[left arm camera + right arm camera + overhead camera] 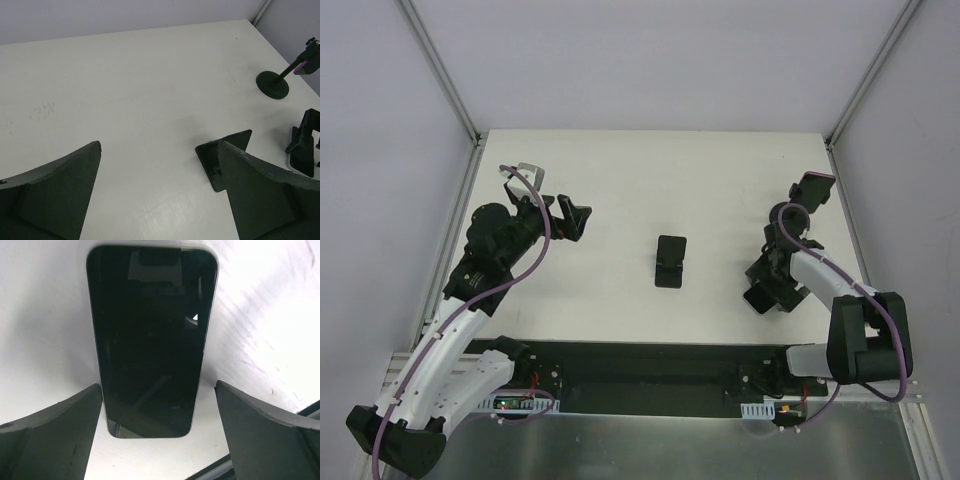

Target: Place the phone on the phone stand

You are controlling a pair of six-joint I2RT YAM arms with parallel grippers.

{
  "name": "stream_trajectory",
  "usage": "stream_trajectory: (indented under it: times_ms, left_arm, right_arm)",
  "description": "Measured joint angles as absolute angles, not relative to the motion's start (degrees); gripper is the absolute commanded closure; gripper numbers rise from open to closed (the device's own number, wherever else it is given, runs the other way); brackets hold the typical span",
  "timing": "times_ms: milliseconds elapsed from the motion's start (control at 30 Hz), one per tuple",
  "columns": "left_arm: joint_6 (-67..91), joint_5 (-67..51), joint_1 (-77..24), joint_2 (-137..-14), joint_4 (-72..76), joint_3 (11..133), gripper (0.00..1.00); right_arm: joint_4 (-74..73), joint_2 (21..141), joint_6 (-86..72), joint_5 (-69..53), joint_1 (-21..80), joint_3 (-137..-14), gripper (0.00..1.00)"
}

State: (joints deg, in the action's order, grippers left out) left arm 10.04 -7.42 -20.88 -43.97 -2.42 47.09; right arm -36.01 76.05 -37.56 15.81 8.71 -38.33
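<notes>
My right gripper straddles the phone's near end that the stand must hold, so I should pass the phone to my left gripper and regrasp its far end.
The phone lies flat and screen up on the white table, at the right front in the top view. My right gripper is open and low over the phone's near end, with one finger on each side of it; it also shows in the top view. The phone stand stands at the table's middle, with nothing on it, and also shows in the left wrist view. My left gripper is open and empty at the left, left of the stand.
A small black post on a round base stands at the back right and also shows in the left wrist view. A metal bracket sits on my left arm, at the wrist. A black rail runs along the table's near edge.
</notes>
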Motion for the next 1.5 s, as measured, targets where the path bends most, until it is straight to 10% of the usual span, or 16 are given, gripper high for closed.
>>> stream_trajectory:
  times_ms: [167,333,733,1500]
  left_arm:
    - [10.04,-7.42,-20.88,-43.42,-2.39,47.09,0.01]
    - [10.04,-7.42,-20.88,-43.40,-2.39,47.09,0.01]
    - [10.04,-7.42,-20.88,-43.40,-2.42,47.09,0.01]
    - [11.62,-29.82,-20.88,-57.56,-1.93,51.07,0.05]
  right_arm:
    - [-34.28,78.67,-35.33,14.06,5.21,-40.10,0.01]
    - [-34.09,79.35,-35.03,13.26,4.73,-40.53,0.18]
    - [-32.95,78.04,-35.31,14.11,4.69,-39.70,0.99]
    - [-28.49,53.54,-11.75,21.50,27.11,-36.42,0.99]
